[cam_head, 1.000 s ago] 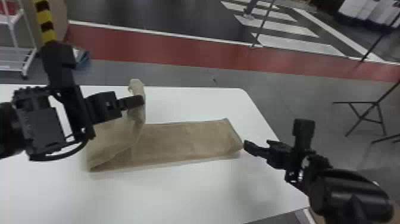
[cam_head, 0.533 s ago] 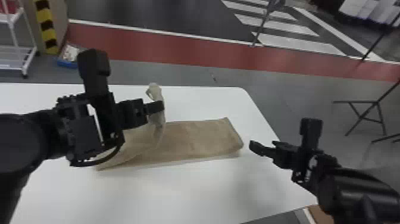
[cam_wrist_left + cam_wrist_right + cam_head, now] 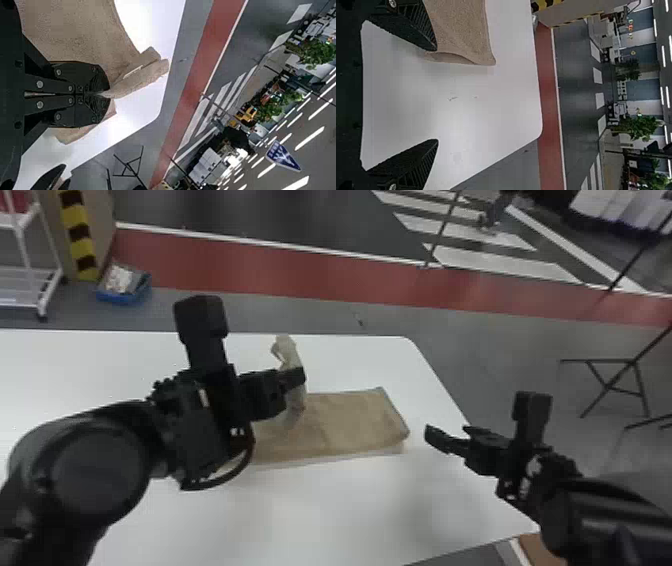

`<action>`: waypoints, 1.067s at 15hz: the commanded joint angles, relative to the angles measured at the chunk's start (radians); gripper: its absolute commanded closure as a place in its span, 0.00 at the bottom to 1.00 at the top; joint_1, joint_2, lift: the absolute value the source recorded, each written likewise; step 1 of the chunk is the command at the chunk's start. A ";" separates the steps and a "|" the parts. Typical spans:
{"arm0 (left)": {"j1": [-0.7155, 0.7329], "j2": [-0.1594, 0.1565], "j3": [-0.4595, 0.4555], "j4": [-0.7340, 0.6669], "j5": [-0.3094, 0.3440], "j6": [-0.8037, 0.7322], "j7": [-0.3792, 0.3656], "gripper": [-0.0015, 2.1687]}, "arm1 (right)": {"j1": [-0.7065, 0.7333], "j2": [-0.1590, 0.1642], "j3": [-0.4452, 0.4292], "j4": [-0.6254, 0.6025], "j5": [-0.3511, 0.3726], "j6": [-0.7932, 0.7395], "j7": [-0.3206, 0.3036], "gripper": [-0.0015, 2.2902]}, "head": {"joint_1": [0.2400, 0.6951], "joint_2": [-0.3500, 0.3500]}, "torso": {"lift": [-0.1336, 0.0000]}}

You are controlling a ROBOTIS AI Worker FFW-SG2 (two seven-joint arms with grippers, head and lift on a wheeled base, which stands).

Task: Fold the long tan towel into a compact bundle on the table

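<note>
I can see that the tan towel's end is limp and held up in my left gripper, so once I've laid it down, its edge (image 3: 398, 411) will rise into a peak and drag the flat rest (image 3: 372, 420) along when I pull it with my right gripper.
The tan towel (image 3: 350, 422) lies flat on the white table, with its left part lifted by my left gripper (image 3: 300, 376), held above the rest of the cloth. In the left wrist view my left gripper (image 3: 104, 95) is shut on a pinched edge of the towel (image 3: 138, 75), whose end juts past the fingertips. My right gripper (image 3: 442, 435) is just right of the towel's right end, not touching it. In the right wrist view my right gripper (image 3: 437, 95) stands wide open over the bare tabletop, the towel's end (image 3: 462, 35) beside one finger.
The white table (image 3: 340, 510) has its right edge under my right arm. On the floor beyond are a blue bin (image 3: 123, 286), a white rack (image 3: 30, 280) at the far left and a black stand (image 3: 615, 382) to the right.
My left gripper has moved rightward over the towel, carrying the lifted part along and folding it toward the right end. My right gripper has shifted slightly to the right.
</note>
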 commanded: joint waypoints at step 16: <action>0.017 -0.003 -0.132 0.119 -0.126 -0.277 -0.091 0.02 | 0.007 0.038 0.023 -0.093 -0.075 0.076 0.022 0.08 | 1.00 0.00 | 0.07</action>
